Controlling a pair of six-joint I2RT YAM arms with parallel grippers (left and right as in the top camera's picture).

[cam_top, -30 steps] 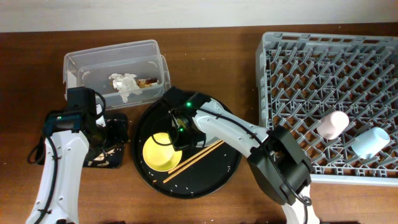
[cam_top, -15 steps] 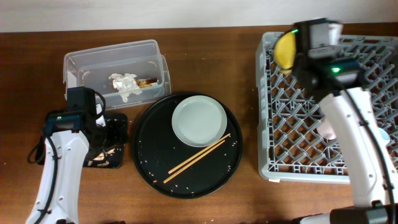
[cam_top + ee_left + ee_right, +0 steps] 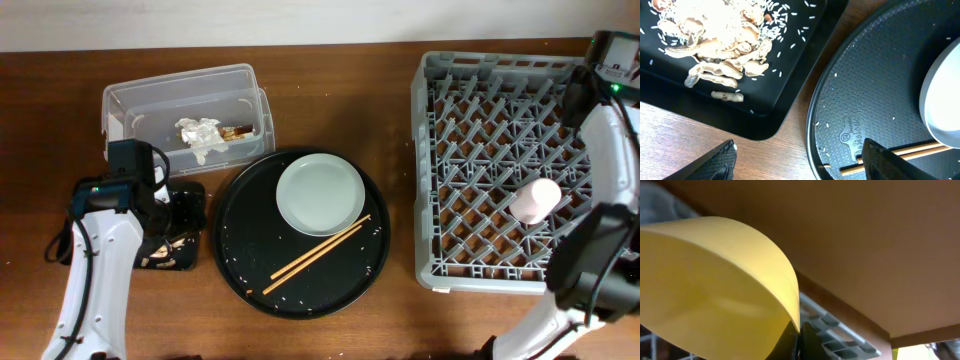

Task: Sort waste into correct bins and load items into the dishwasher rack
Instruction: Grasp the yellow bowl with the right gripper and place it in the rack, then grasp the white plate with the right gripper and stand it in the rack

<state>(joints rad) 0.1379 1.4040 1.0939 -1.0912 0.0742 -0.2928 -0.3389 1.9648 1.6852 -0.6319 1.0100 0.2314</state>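
Observation:
My right gripper is lowering the yellow bowl (image 3: 782, 272) by its rim and should continue until the bowl rests on the rack's far pegs (image 3: 548, 115), which are clear of the pink cup.
My right gripper (image 3: 583, 100) is over the far right corner of the grey dishwasher rack (image 3: 480, 150). In the right wrist view it (image 3: 799, 341) is shut on the rim of the yellow bowl (image 3: 715, 290), with the rack's edge (image 3: 840, 330) just below. A pink cup (image 3: 535, 200) lies in the rack; the light-blue cup is hidden. The grey-green plate (image 3: 320, 193) and chopsticks (image 3: 318, 253) lie on the round black tray (image 3: 250, 270). My left gripper (image 3: 797, 160) is open and empty beside the small black tray (image 3: 805, 55), which holds food scraps and rice (image 3: 720, 35).
The clear tub (image 3: 130, 100) at the back left holds crumpled tissue (image 3: 200, 135) and a brown-gold scrap (image 3: 238, 131). Rice grains are scattered on the round tray. The left arm (image 3: 95, 260) runs along the table's left side.
My right gripper has lifted the yellow bowl off the round tray and carried it right, over the rack to its far right corner. The plate now shows uncovered. The left arm has not moved.

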